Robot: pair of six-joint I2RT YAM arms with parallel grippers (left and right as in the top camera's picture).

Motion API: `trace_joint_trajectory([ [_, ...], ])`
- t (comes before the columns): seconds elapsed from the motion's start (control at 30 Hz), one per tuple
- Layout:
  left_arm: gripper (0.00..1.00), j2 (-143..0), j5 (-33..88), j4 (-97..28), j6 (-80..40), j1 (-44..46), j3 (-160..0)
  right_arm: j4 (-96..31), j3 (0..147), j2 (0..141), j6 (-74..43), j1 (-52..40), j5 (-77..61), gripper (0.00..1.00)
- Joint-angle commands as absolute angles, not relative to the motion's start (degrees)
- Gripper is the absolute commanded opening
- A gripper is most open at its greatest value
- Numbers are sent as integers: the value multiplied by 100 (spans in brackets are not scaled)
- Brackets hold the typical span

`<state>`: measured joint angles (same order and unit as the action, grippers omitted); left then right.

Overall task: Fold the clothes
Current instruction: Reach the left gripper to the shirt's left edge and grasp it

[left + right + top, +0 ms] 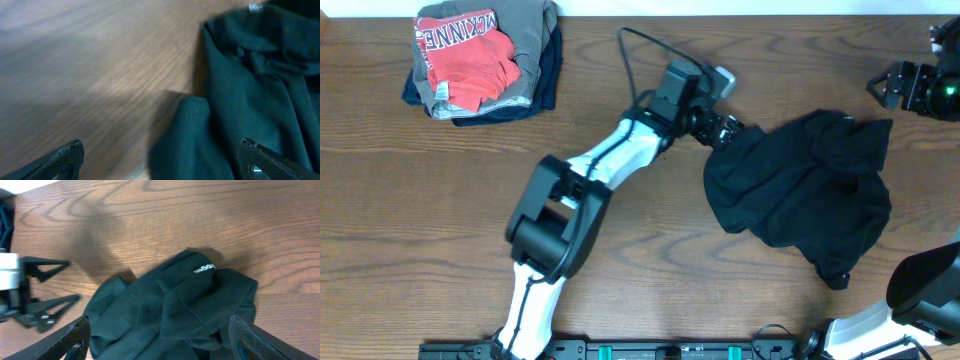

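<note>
My left gripper needs to grab the black top crumpled (805, 185) on my right gripper's side by pinching its corner (747, 139), so that both grippers can pull the top straight before folding.
The clothes (800, 190) are one black top lying crumpled on the right half of the wooden table. Its white logo mark (204, 269) faces up. My left gripper (725, 130) is at the heap's upper left edge. In the left wrist view the left gripper (162, 162) is open, with a fold of the black fabric (225, 100) lying between the spread fingers. My right gripper (882, 88) hovers at the far right, above the garment's top corner. Seen from its wrist, the right gripper (160, 340) is open over the cloth and holds nothing.
A stack of folded garments (480, 50), with a red shirt on grey and navy ones, sits at the back left. The left arm (610, 160) stretches diagonally across the table's middle. The right arm's base (925, 290) stands at the front right corner.
</note>
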<state>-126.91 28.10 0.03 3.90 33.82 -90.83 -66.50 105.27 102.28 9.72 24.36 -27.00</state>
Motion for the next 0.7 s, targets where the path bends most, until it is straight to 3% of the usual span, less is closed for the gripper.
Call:
trace_joint_trajectory([
  [0.0, 99, -12969, 2783, -248, 753, 3516, -9559, -6622, 10589, 10204, 969, 2355, -2679, 86],
  [0.27, 98, -13225, 2738, -425, 1131, 3728, -9909, -6582, 10589, 10204, 967, 2359, -2679, 87],
  [0.67, 96, -13489, 1483, -502, 1951, 4156, -9926, -6493, 10589, 10204, 882, 2357, -2681, 87],
])
